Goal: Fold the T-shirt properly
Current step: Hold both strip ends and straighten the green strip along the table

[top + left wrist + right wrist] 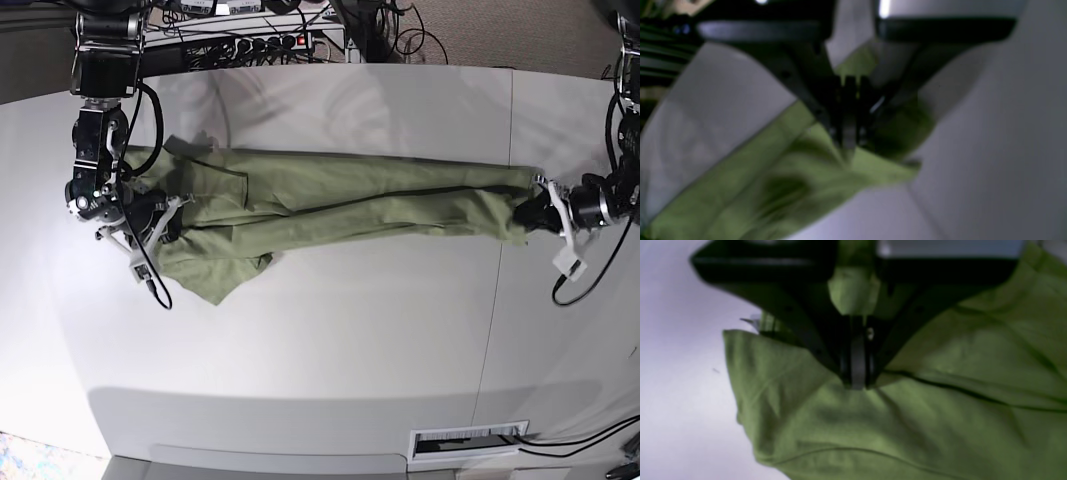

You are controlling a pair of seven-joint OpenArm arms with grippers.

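The T-shirt's front layer (457,208) is wrinkled near my left gripper. Next, I grab the T-shirt end's layers (522,188) together and pull them straight before I fold the end over.
The sage-green T-shirt (350,200) is pulled into a long, narrow band across the white table (320,350), bunched and wider at the base view's left end. My right gripper (168,222) pinches that left end; in the right wrist view its jaws (857,381) are shut on a fold of the T-shirt (940,406). At the band's other end my left gripper (530,212) grips the fabric. Seen from the left wrist, the left gripper (848,148) is shut on a corner of the T-shirt (773,186), just above the table. Both wrist views are blurred.
A power strip and tangled cables (250,40) lie along the table's back edge. A thin black cable (155,285) from the right arm trails onto the table. A seam (495,300) runs through the table at the right. A slotted vent (468,438) sits at the front edge.
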